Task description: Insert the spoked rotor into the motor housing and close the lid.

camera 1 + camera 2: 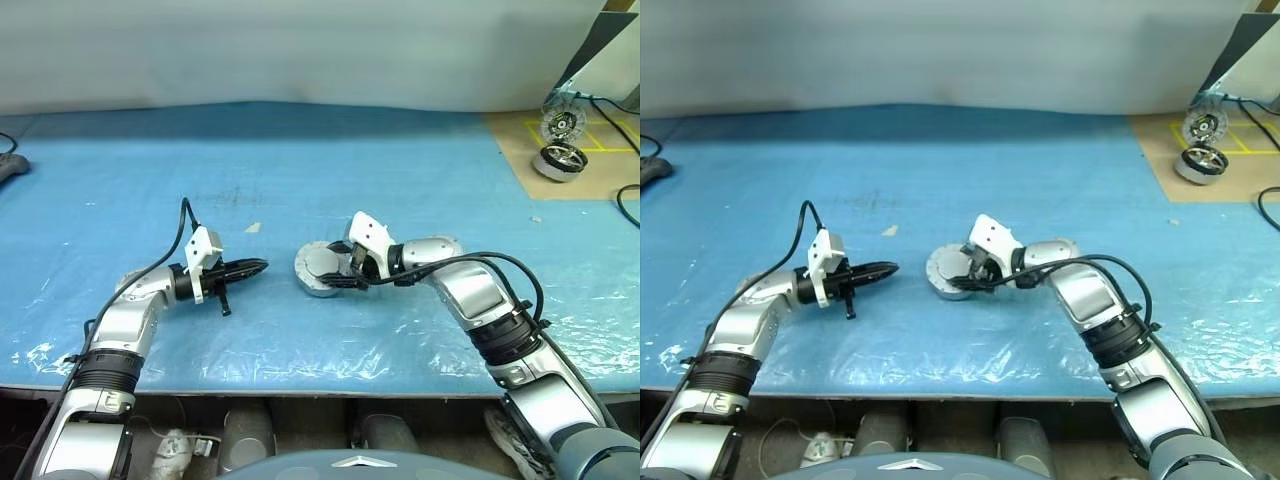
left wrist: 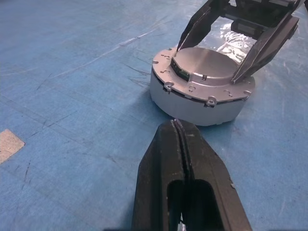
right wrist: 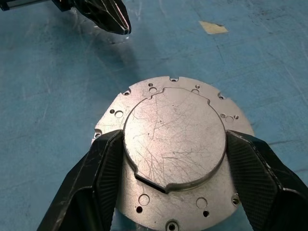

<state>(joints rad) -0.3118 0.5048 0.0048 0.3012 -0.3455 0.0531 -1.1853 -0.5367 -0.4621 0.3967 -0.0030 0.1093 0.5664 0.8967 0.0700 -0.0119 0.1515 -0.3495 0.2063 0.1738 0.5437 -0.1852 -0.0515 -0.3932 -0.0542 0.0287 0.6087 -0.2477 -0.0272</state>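
Note:
The robot's right gripper is on only the lid's raised cap [image 3: 175,137], so next the left gripper steadies the lid before the right gripper clamps the lid and motor housing [image 2: 198,107] together.
The motor housing [image 1: 310,285] sits on the blue table cover a little right of centre, a squat silver cylinder with a holed flange [image 3: 139,94]. The lid [image 3: 173,125] lies flat on top of it, plain grey cap face up. My right gripper [image 1: 341,268] reaches in from the right and is shut on the lid, one finger [image 3: 96,178] against each side of the raised cap. My left gripper [image 1: 258,266] hovers a short way left of the housing, shut and empty, its tip [image 2: 178,126] pointing at the housing wall [image 2: 192,103]. The spoked rotor is at the back right.
Two more wheel-like motor parts [image 1: 558,160] stand on a brown board with yellow tape lines at the back right, a black cable [image 1: 625,200] beside them. A small tape scrap [image 1: 253,227] lies behind the grippers. A dark object [image 1: 10,165] rests at the far left.

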